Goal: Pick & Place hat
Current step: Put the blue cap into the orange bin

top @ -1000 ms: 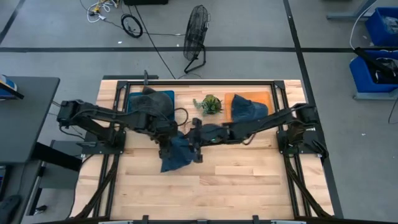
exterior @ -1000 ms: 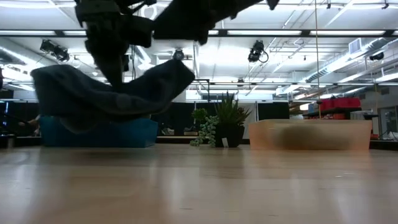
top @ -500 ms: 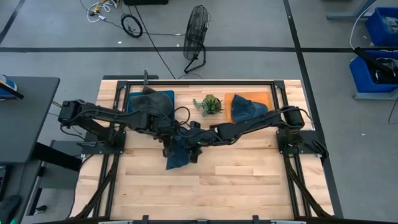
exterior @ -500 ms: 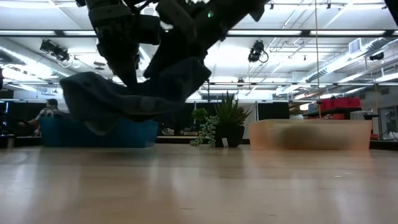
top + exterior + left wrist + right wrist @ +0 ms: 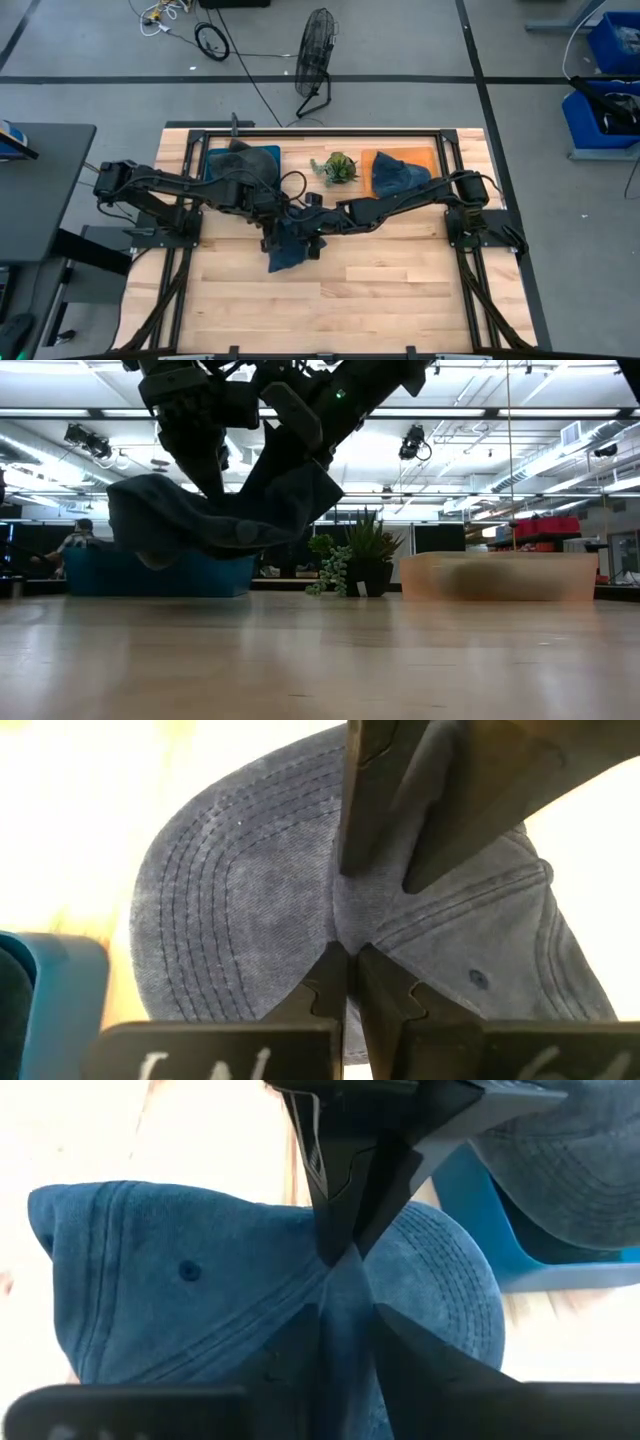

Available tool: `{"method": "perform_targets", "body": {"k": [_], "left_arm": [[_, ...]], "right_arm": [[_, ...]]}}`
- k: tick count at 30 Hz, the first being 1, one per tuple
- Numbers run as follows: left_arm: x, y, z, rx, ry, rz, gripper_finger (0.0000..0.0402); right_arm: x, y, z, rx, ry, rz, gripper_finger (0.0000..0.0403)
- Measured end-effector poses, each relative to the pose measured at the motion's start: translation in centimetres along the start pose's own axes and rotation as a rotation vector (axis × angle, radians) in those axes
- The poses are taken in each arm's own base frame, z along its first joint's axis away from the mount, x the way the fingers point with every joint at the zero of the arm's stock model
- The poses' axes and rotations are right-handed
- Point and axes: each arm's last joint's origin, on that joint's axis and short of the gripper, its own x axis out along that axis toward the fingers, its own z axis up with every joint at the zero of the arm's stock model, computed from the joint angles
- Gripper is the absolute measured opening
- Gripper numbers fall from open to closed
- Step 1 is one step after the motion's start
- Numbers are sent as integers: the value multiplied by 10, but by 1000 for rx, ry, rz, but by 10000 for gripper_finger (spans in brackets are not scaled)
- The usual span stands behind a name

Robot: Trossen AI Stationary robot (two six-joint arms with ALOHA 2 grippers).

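Observation:
Next, I close my right gripper on the cap's raised fold (image 5: 348,1305) and take the cap to the tray, because my left gripper is pinching the dark blue cap far from the orange tray (image 5: 498,575).
A dark blue cap (image 5: 288,250) hangs above the wooden table between both grippers; the low view shows the cap (image 5: 200,525) clear of the tabletop. My left gripper (image 5: 272,228) comes from the left and my right gripper (image 5: 308,228) from the right. They meet tip to tip over the cap near the table's middle, the left shut on it and the right still open around a fold. In the left wrist view the stitched brim (image 5: 220,920) lies on one side of the fingers and the crown with an eyelet (image 5: 480,975) on the other. My left gripper (image 5: 352,960) pinches the cap between its two fingers where the brim meets the crown (image 5: 345,925), coming from above and slanting down. The cap is lifted clear and sags below the fingers. My right gripper (image 5: 347,1305) has its open fingers on either side of a raised fold of the cap at the same brim-crown seam (image 5: 345,1275), right opposite the left fingers (image 5: 335,1230), slanting down from the table's right. Brim and crown droop to either side of the hold.
A blue bin (image 5: 243,162) holding more caps sits at the far left of the table. An orange tray (image 5: 428,158) with a blue cap (image 5: 398,178) is at the far right, and a small potted plant (image 5: 340,168) stands between them. The near half of the table (image 5: 380,300) is bare wood.
My right arm has reached farther toward the table's left and come down onto the cap beside the left gripper. The cap has shifted a little toward the right and bunched up between the two grippers, staying off the table.

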Motion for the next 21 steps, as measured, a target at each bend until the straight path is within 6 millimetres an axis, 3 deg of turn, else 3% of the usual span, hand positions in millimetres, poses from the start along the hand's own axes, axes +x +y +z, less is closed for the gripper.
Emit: {"method": "perform_targets", "body": {"k": [5, 15, 18, 21], "left_arm": [[0, 0, 0, 3, 0, -1, 17], [0, -2, 2, 2, -19, -46, 16], [0, -3, 4, 3, -30, -59, 17], [0, -1, 4, -2, -27, -57, 18]], "right_arm": [[0, 0, 0, -12, 2, 1, 108], [0, -3, -6, 10, 62, -12, 214], [0, -3, -6, 25, 68, -9, 219], [0, -2, -6, 33, 58, 13, 198]]}}
